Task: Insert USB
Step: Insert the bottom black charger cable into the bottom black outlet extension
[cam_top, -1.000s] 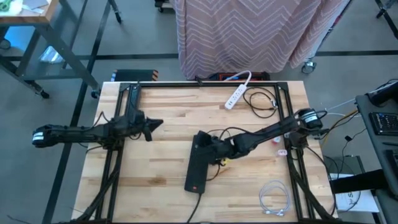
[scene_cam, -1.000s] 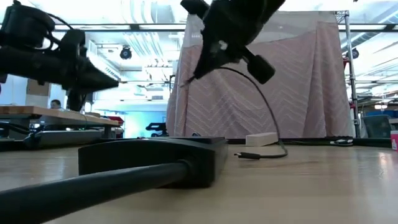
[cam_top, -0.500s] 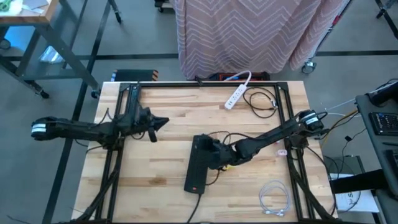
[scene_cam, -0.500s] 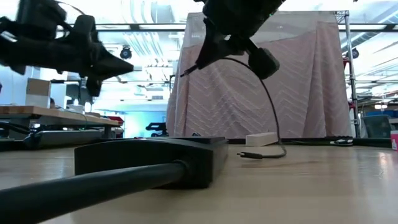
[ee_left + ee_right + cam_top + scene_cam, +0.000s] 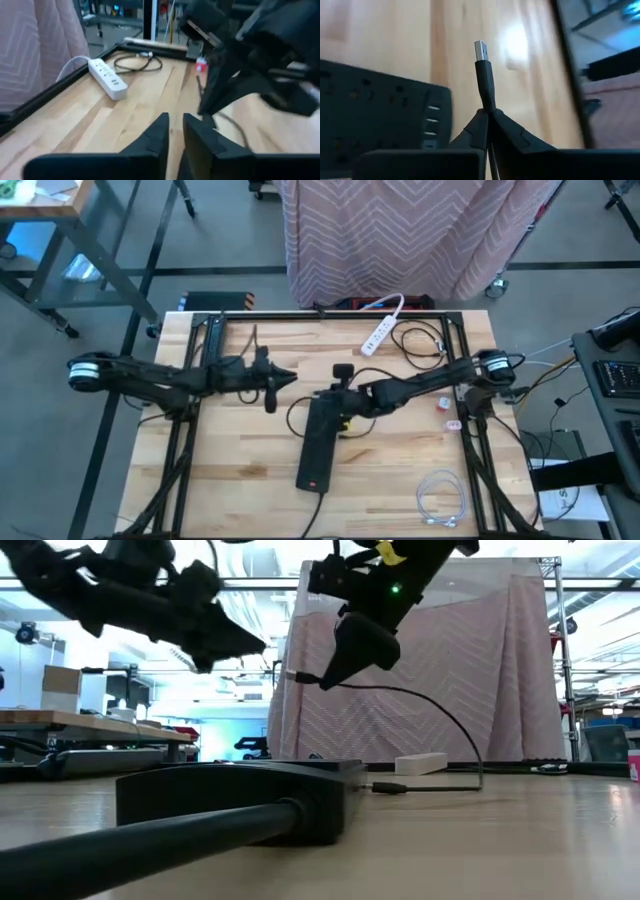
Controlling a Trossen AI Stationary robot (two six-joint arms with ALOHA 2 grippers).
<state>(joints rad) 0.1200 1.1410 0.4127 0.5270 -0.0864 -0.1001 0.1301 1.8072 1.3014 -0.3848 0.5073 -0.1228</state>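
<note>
My right gripper is pinching the plug by its tail end (image 5: 489, 106). My left gripper should keep the plug's body (image 5: 484, 80) still while my right gripper grips the plug anew.
A long black box (image 5: 318, 442) with a row of ports (image 5: 433, 125) at its far end lies mid-table. My right gripper (image 5: 341, 394) hovers over that end, shut on a black USB cable whose metal plug (image 5: 480, 50) sticks out past the fingertips. The rest of the cable (image 5: 455, 725) arcs down to the table, where its other end (image 5: 390, 788) lies. My left gripper (image 5: 287, 377) hangs in the air left of the box; in the left wrist view its fingers (image 5: 161, 131) show a narrow gap and hold nothing. My right gripper pinches the cable's black plug body (image 5: 487, 97) between its two fingertips, just behind the metal plug. The fingers slant down from the table's right and lie along the plug, which points on past them. Plug and held end are lifted clear above the box (image 5: 250, 795); the cable hangs slack.
A white power strip (image 5: 380, 333) and a loose black cable (image 5: 420, 340) lie at the far edge. A coil of white cable (image 5: 440, 500) rests near the front right. A small pink thing (image 5: 441, 404) sits by the right frame. Black frame rails (image 5: 190, 440) run along both sides.
My left gripper has gone toward the table's right, closer to the box, rising a little and rolling. My right gripper has rolled and shifted toward the far end of the box; the plug, earlier slanting down, now points nearly level, and the slack cable has swung with it.
</note>
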